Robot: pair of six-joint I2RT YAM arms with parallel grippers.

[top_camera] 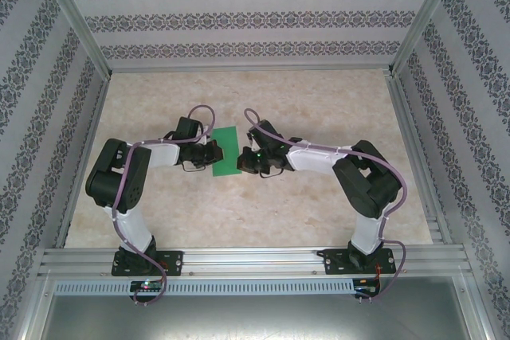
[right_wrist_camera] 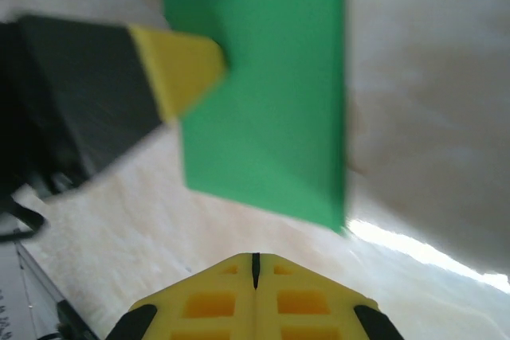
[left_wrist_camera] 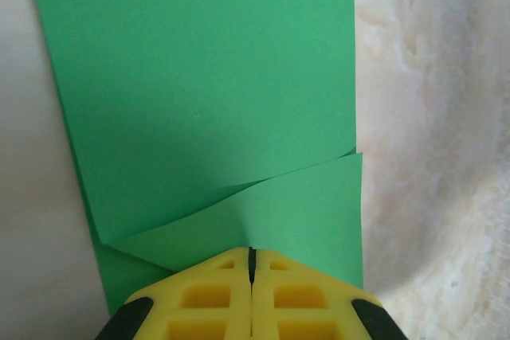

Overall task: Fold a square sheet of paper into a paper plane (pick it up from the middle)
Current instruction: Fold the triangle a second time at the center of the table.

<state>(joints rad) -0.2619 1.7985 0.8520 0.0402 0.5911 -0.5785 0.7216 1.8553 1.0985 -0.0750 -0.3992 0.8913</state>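
Observation:
My left gripper's shut fingers pin the paper's loose flap (left_wrist_camera: 263, 224), so my left gripper should back off and open first, and then it should take the paper's edge (left_wrist_camera: 355, 162).
The square sheet of paper (top_camera: 227, 151) is bright green and shows as a narrow folded strip in the middle of the table. In the left wrist view one flap of the sheet of paper (left_wrist_camera: 207, 85) lies over another, with a ridge running to the tips. My left gripper (left_wrist_camera: 252, 254) is shut and presses on the strip's loose flap. From above, my left gripper (top_camera: 213, 151) meets the strip's left side. My right gripper (top_camera: 245, 162) sits just right of the strip, shut and empty. In the right wrist view my right gripper (right_wrist_camera: 255, 264) stays short of the paper (right_wrist_camera: 263, 93), and the left fingertips (right_wrist_camera: 187, 65) touch its edge.
The pale marbled table (top_camera: 255, 212) is framed by aluminium rails (top_camera: 255, 260) at the near edge and patterned walls (top_camera: 239, 13) at the back and sides. Both arms bend inward toward the centre.

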